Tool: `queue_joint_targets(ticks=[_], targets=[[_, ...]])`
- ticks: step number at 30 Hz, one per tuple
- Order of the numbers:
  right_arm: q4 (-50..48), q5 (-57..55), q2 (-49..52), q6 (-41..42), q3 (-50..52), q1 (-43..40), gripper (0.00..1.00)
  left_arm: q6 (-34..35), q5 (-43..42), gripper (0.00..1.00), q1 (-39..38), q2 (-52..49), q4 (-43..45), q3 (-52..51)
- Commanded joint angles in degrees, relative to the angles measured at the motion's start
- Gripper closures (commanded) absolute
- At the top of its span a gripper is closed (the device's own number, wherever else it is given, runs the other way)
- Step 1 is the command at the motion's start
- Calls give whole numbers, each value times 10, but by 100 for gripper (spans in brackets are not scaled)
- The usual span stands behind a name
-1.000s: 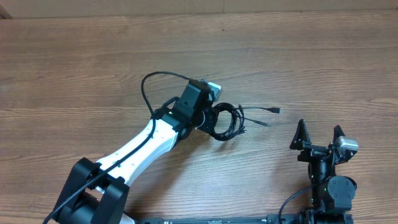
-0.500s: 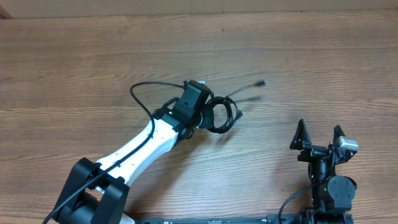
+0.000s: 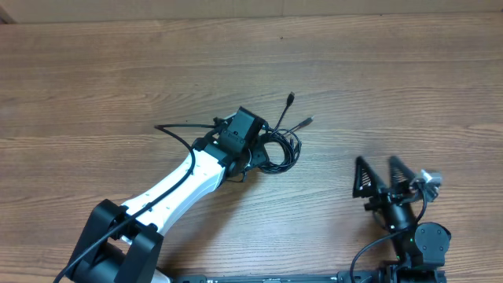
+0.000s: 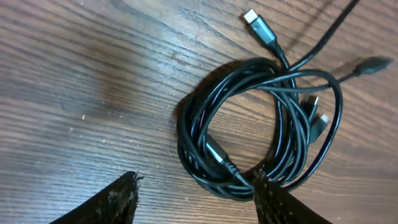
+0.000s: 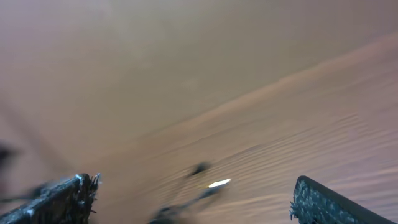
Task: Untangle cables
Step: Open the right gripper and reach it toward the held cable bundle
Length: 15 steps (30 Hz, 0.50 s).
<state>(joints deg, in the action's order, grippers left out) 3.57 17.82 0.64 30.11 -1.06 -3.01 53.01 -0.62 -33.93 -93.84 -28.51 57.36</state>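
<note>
The outer loop (image 4: 339,109) twists into the coil's bundled pieces, so my left gripper should keep the coil's near arc (image 4: 204,173) in place before my right gripper pulls the outer loop out.
The cables (image 3: 289,149) lie as a small black coil on the wooden table, with two plug ends (image 3: 291,99) pointing away. My left gripper (image 3: 261,151) sits at the coil's left edge. In the left wrist view the coil (image 4: 186,134) rests flat, a silver plug (image 4: 258,25) beyond it. The left gripper (image 4: 196,180) is open, its right finger (image 4: 277,202) against the coil's near arc. My right gripper (image 3: 376,162) stands open to the right, apart from the cables. Its own view is blurred: the gripper (image 5: 193,183) holds nothing and a bright plug tip (image 5: 217,183) shows ahead.
The wooden table (image 3: 393,63) runs to a far edge at the top of the overhead view. The left arm's white link (image 3: 181,185) stretches from the lower left, and its own black wire (image 3: 177,130) loops out to the left of the wrist.
My left gripper came down a little at the coil, then opened and let it go on the table. The right gripper has swung left and tilted toward the cables.
</note>
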Motion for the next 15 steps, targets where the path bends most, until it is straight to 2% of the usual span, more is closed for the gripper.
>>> queue_joint_targets(ticks=[1,3,6,10,15], targets=[[-14,125,0,139,6,-1,0,-184,24,32,-2,16,22,-1],[-17,130,0,160,6,-1,0,-271,32,22,-2,15,37,-1],[-17,153,0,158,3,-1,0,-352,61,23,-1,1,56,-1],[8,153,23,137,-36,-1,0,-370,70,32,-1,-40,77,-1],[136,122,147,100,-143,-1,0,-369,70,36,-1,-89,119,-1]])
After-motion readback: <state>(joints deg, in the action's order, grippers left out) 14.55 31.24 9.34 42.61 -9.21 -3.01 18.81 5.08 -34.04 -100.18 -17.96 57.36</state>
